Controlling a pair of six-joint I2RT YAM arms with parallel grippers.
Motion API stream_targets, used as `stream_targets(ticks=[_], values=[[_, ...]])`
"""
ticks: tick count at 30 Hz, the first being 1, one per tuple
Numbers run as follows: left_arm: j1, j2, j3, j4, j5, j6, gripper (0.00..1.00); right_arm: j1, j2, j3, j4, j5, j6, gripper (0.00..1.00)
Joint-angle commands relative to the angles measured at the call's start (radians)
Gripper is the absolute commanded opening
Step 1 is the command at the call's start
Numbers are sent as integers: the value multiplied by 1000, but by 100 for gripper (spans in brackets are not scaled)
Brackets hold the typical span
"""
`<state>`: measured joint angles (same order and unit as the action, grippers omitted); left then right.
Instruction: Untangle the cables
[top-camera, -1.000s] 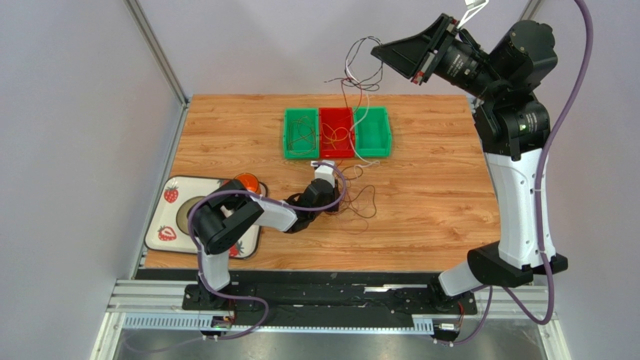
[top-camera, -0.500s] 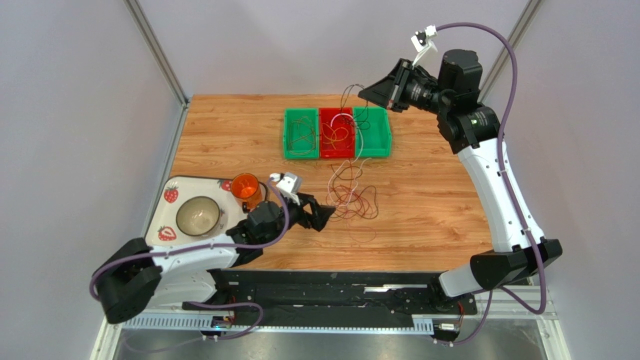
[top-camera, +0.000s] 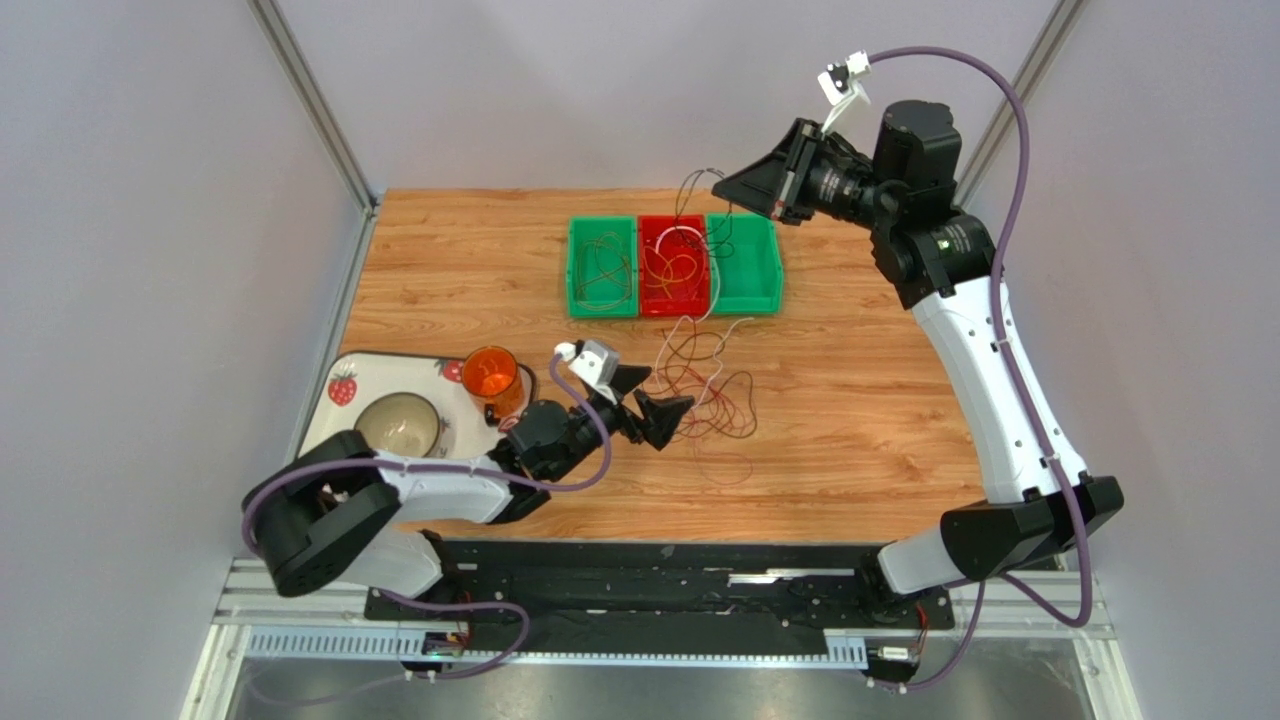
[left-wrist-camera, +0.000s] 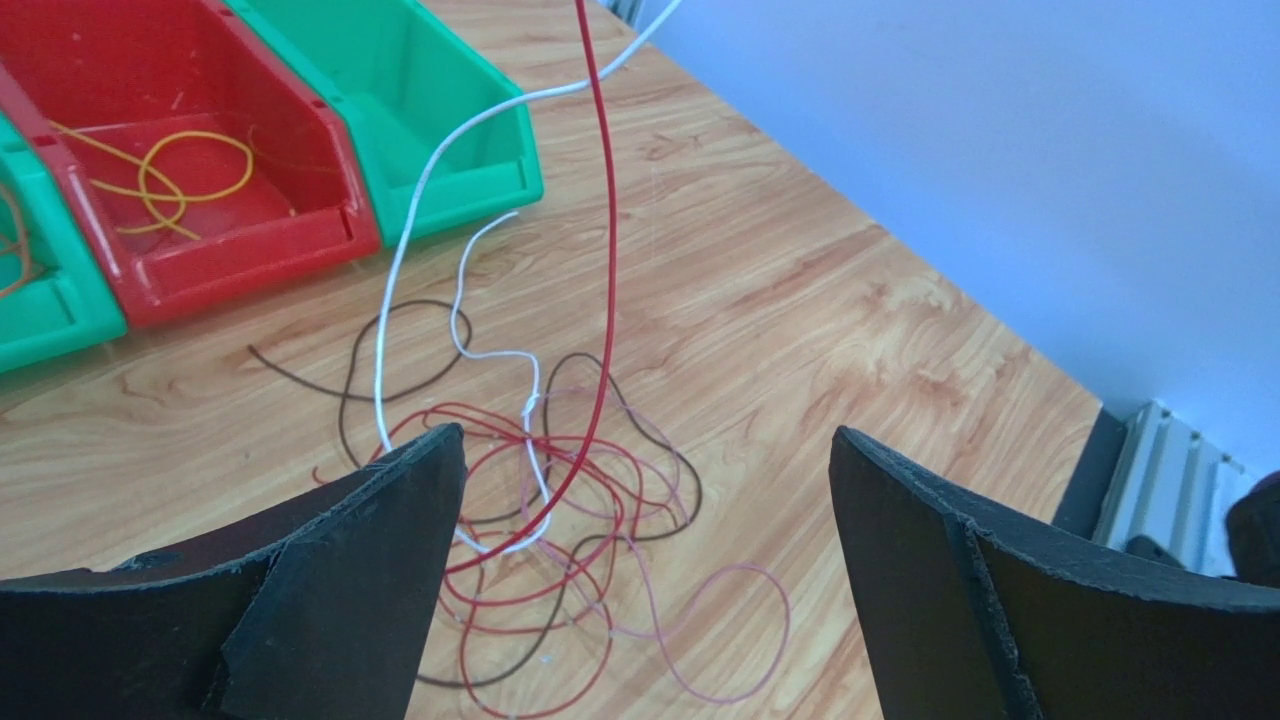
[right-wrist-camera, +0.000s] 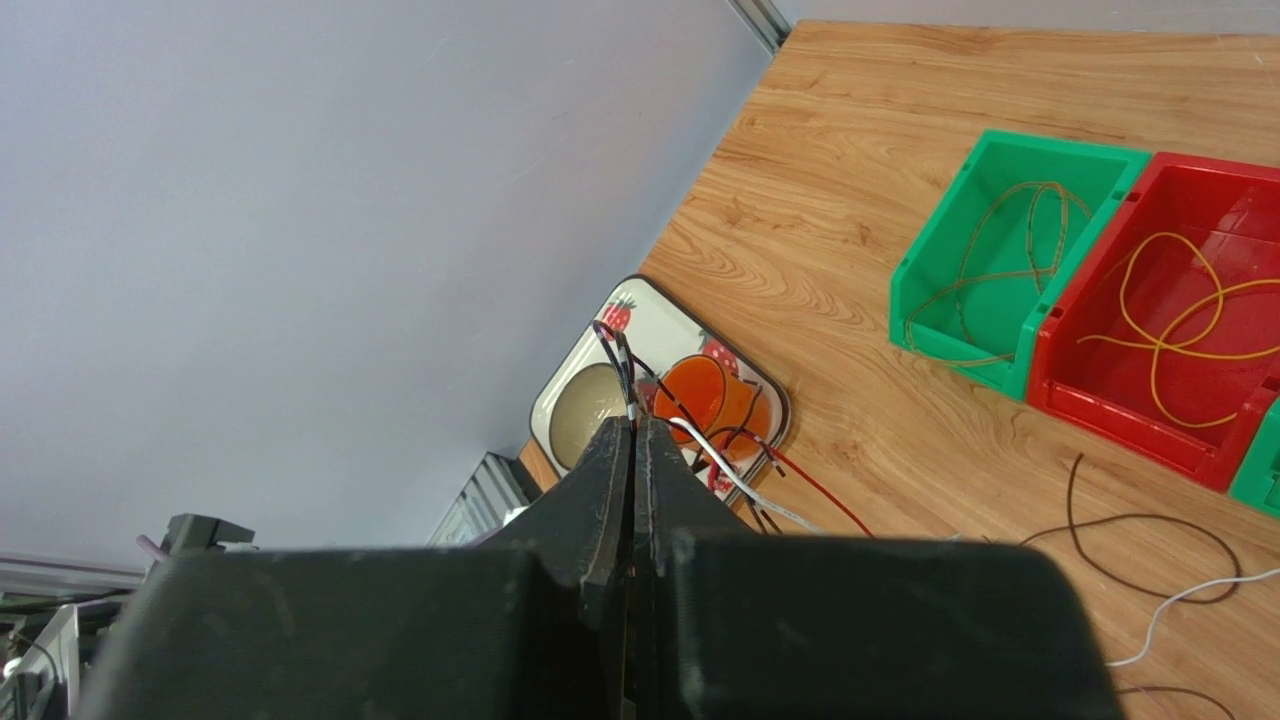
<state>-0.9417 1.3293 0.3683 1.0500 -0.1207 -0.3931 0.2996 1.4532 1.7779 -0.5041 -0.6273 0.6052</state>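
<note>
I expect the white cable (top-camera: 717, 285) to come down free when I pull it, because its upper end curls over loose (top-camera: 669, 233) above the red bin.
A tangle of thin red, brown, pink and white cables (top-camera: 706, 398) lies on the wooden table in front of the bins. Several strands rise from it to my right gripper (top-camera: 724, 186), which is held high above the bins and is shut on their ends (right-wrist-camera: 706, 450). My left gripper (top-camera: 657, 393) is open, well above the table at the tangle's left edge. In the left wrist view the tangle (left-wrist-camera: 556, 510) lies between its fingers (left-wrist-camera: 376, 570); a red cable (left-wrist-camera: 606, 270) and a white cable (left-wrist-camera: 406, 255) rise up out of view.
Three bins stand in a row at the back: a green one (top-camera: 579, 293) with brown cable, a red one (top-camera: 651, 300) with yellow cable, a green one (top-camera: 769, 285). A strawberry tray (top-camera: 343, 387) at the left holds a bowl (top-camera: 397, 426) and an orange cup (top-camera: 489, 372).
My right gripper has come down some way but is still high above the bins, holding the cable ends. My left arm has risen and its gripper has opened.
</note>
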Motion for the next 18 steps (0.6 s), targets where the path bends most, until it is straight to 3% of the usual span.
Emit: stream_targets(ticks=[1, 14, 18], values=[[0, 100, 109, 191, 49, 74, 99, 1, -19, 3, 44, -26, 11, 0], [-54, 177, 280, 82, -45, 361, 97, -1, -8, 11, 29, -41, 5, 0], [-63, 251, 342, 68, -131, 436, 96, 3, -16, 18, 29, -49, 8, 0]])
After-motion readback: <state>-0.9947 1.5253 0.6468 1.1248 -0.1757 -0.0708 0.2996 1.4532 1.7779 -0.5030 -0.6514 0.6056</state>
